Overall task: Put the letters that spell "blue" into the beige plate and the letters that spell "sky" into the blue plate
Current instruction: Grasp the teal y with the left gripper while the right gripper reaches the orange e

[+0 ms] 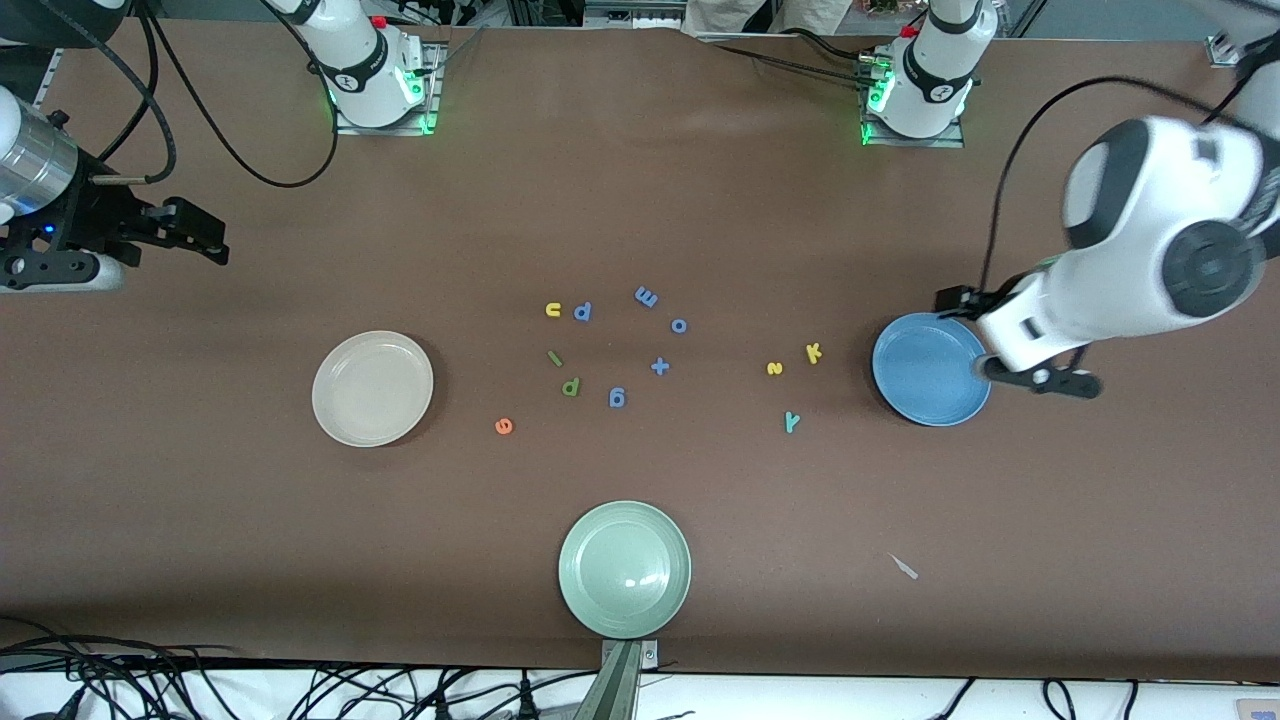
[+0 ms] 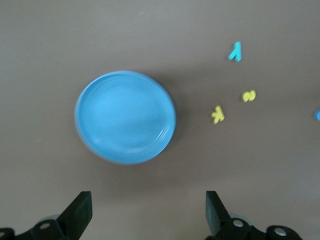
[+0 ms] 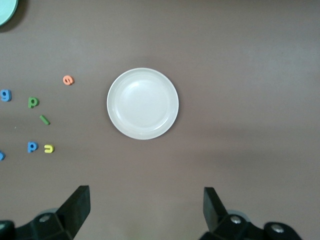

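The teal y (image 1: 792, 422) is clear of the yellow s (image 1: 774, 368) and narrow across the open fingers. My left gripper should keep going toward the y and close around it.
The beige plate (image 1: 372, 388) (image 3: 142, 103) lies bare toward the right arm's end. Between the plates are the yellow u (image 1: 553, 310), green l (image 1: 555, 358), olive b (image 1: 570, 386) and orange e (image 1: 503, 426). The blue plate (image 1: 930, 368) (image 2: 125, 117), also bare, lies toward the left arm's end. Beside it are the yellow s (image 1: 774, 369), yellow k (image 1: 813, 352) and teal y (image 1: 791, 421). My left gripper (image 1: 1012, 345) (image 2: 148, 212) hangs open and empty over the blue plate's outer rim. My right gripper (image 1: 205, 235) (image 3: 146, 207) hangs open and empty over bare table, outward of the beige plate.
A pale green plate (image 1: 624, 568) sits near the table's front edge. Blue letters p (image 1: 583, 312), m (image 1: 646, 296), o (image 1: 679, 325), g (image 1: 617, 398) and a blue plus (image 1: 659, 366) lie among the task letters. A small pale scrap (image 1: 905, 567) lies nearer the front camera.
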